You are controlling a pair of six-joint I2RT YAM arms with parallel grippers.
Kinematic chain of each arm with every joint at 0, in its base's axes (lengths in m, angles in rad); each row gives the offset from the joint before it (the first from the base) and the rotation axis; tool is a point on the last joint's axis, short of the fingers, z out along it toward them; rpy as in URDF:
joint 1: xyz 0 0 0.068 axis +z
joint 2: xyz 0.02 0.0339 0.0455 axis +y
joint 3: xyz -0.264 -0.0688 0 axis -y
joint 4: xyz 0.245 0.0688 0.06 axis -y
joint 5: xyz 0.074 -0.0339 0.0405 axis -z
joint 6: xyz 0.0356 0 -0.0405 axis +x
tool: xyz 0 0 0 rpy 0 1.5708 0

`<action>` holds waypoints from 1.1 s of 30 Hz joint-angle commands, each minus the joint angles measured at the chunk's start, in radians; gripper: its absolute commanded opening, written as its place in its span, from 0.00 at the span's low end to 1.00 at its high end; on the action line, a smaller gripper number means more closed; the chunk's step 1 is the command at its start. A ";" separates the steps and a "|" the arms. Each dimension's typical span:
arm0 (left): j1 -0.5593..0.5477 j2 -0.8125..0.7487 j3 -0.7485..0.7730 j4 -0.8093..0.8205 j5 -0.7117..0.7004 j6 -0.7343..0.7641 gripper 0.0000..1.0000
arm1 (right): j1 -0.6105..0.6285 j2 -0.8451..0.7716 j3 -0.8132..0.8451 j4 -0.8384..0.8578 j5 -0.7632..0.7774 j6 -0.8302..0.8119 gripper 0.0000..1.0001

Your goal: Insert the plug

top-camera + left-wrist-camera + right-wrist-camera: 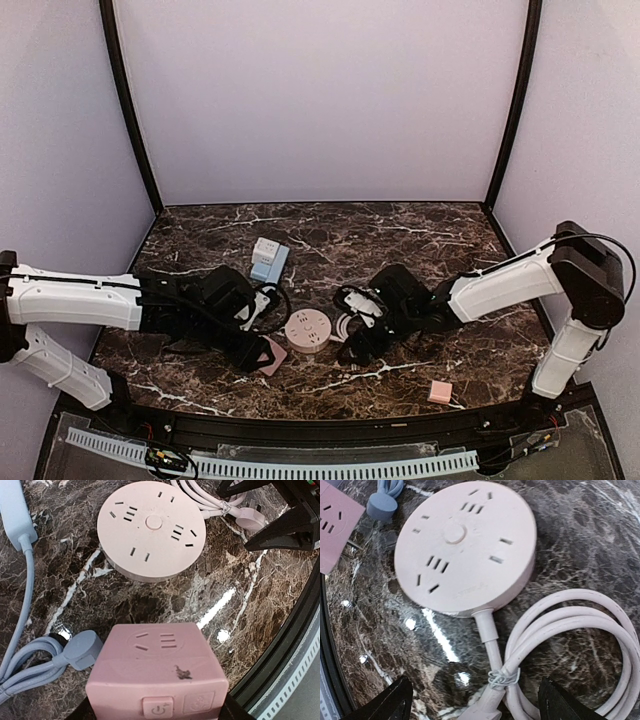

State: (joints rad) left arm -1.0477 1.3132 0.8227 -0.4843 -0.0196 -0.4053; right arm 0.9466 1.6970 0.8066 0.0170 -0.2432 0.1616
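Note:
The round power strip's slots sit crooked to the pink cube socket, so I should use my right gripper to turn the power strip by its cord before I put the plug in.
My left gripper is shut on a pink cube socket and holds it just over the marble, its slotted face turned up. A round pink power strip lies flat between the two arms. Its pale cord is coiled and wire-tied, and it ends in the plug at the bottom edge of the right wrist view. My right gripper is open above that plug, with one black fingertip on each side and neither touching it. In the left wrist view the plug lies under the right gripper's fingers.
A blue power strip with a white cube adapter on it lies behind the round strip. Its blue plug and bundled cord rest just left of the pink cube. A small pink block sits near the front right. The table's black front rail is close.

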 commanded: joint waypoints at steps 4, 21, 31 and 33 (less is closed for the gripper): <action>-0.007 0.028 -0.032 0.134 0.017 -0.029 0.01 | 0.122 0.010 0.028 -0.091 -0.061 0.000 0.85; 0.003 0.027 -0.005 0.091 -0.071 0.020 0.01 | 0.262 0.096 0.096 0.292 -0.228 0.217 0.86; 0.003 -0.004 0.054 0.024 -0.045 0.143 0.01 | 0.242 -0.214 -0.007 0.048 0.052 0.140 0.90; 0.005 0.004 0.078 -0.006 -0.065 0.167 0.01 | 0.226 -0.310 -0.051 0.022 0.140 0.155 0.94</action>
State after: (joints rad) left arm -1.0489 1.3399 0.8478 -0.4297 -0.0666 -0.3157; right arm 1.1961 1.5429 0.8268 0.1139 -0.2920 0.3164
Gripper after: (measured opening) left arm 0.583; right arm 0.914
